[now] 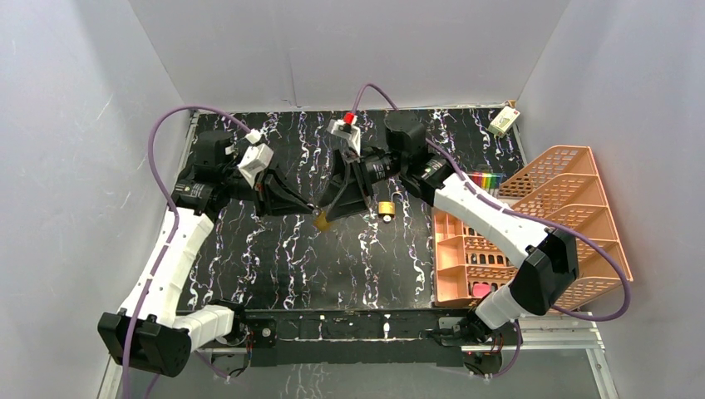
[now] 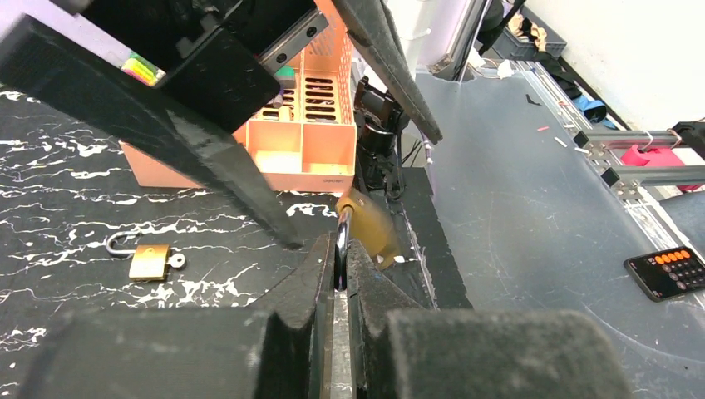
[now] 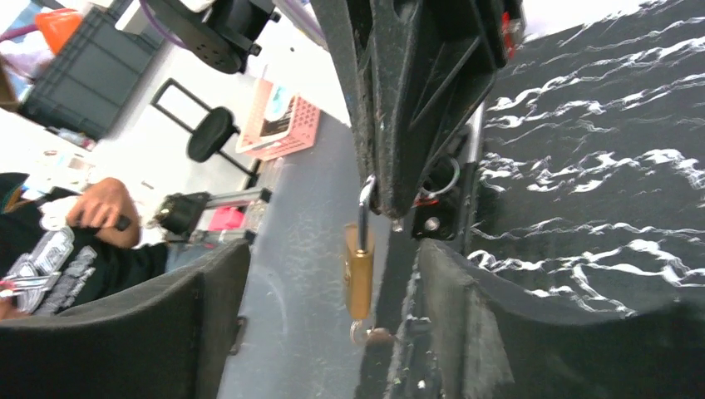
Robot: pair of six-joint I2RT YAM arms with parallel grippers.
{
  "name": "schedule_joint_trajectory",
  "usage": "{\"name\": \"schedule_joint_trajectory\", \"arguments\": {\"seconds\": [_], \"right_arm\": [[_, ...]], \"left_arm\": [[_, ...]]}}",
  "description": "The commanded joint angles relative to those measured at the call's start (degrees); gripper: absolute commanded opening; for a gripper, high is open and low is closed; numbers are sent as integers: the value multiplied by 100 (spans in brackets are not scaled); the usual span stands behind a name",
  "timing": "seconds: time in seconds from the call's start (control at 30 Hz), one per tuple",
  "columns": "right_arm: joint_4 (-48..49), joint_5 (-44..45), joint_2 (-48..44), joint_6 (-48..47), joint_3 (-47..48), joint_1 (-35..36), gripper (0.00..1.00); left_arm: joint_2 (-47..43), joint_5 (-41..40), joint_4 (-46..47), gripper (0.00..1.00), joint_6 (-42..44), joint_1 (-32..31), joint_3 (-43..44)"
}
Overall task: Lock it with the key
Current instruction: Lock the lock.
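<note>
The robot should back away and make the padlock level before its right gripper closes on the body (image 3: 360, 278), because the padlock's body slants from the shackle in the left gripper.
My left gripper (image 1: 313, 211) is shut on the steel shackle of a small brass padlock (image 1: 321, 221) and holds it above the black marbled mat. In the left wrist view the shackle sits between the closed fingertips (image 2: 341, 249) and the padlock body (image 2: 367, 229) is blurred. In the right wrist view this padlock (image 3: 359, 270) hangs body down, with a small key (image 3: 362, 334) at its underside. My right gripper (image 3: 332, 249) is open, one finger on each side of the padlock and not touching it; it also shows in the top view (image 1: 349, 214). A second brass padlock (image 1: 386, 208) lies on the mat (image 2: 150, 262).
An orange plastic organiser basket (image 1: 540, 224) stands at the mat's right edge, with coloured markers (image 1: 486, 179) and a pink item (image 1: 480, 289) in it. A small white box (image 1: 503, 122) sits at the far right corner. Grey walls enclose the table.
</note>
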Motion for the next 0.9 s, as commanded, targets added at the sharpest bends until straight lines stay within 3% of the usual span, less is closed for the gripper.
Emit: {"name": "schedule_joint_trajectory", "arguments": {"seconds": [0.0,0.07,0.17,0.23,0.37,0.57,0.73,0.87], "right_arm": [[-334,180,-85,-405,421,-245,97],[-637,325,-136,-581,473,-440,98],[-959,1676,-593,-1037,359,-573,99],[-247,3048,-1337,-1073,-430,-567,99],[1426,3101,-2181,-723,-1378,-557,98],[1721,3092,-2298,-950,-1507,-557,98],[820,2563,-1885,-1295,-830,-556,99],[694,2384,-1640,-1307,-769,-512,99]], "left_arm": [[52,570,26,0,-32,-34,279],[69,657,28,0,-68,-34,270],[30,1157,47,0,86,-34,306],[86,1146,-1045,0,1341,-29,775],[1074,1171,-4722,0,4711,-34,2262],[1593,1173,-4760,0,4629,-34,2670],[1652,1164,-4755,0,4495,-34,2855],[1680,1156,-4765,0,4461,-34,3140]]}}
